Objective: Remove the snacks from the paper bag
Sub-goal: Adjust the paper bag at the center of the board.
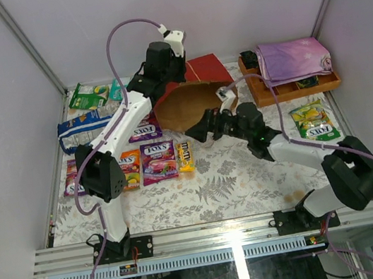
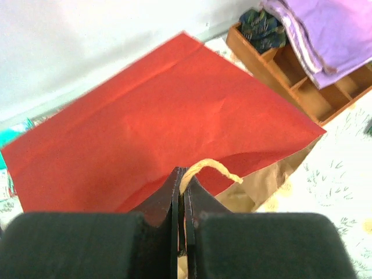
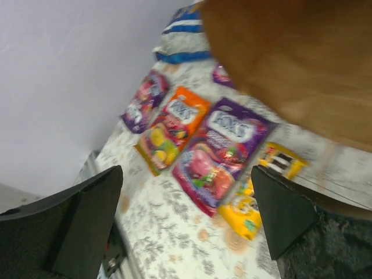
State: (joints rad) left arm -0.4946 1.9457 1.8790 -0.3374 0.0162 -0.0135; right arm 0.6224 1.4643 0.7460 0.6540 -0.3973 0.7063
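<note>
I expect the red paper bag [image 1: 208, 70] to be empty when I tip it up, because only brown paper shows in the bag's wide opening [image 1: 191, 106].
The red paper bag [image 1: 207, 68] lies at the back of the table with its brown mouth [image 1: 192, 106] facing the front. My left gripper [image 2: 185, 192] is shut on its string handle [image 2: 209, 167], above the red side [image 2: 163, 116]. My right gripper [image 1: 202, 128] is open and holds nothing, just in front of the bag's mouth. Below it lie a purple Fox's packet [image 3: 224, 151], an orange packet [image 3: 171, 128] and a yellow bar [image 3: 261, 186]. Several more snacks lie at the left [image 1: 81, 128]. A yellow-green Fox's bag [image 1: 315, 123] lies at the right.
A wooden tray [image 1: 291, 82] at the back right carries a folded purple cloth [image 1: 291, 57]. White walls close in the left, back and right sides. A metal rail [image 1: 223, 230] runs along the near edge by the arm bases.
</note>
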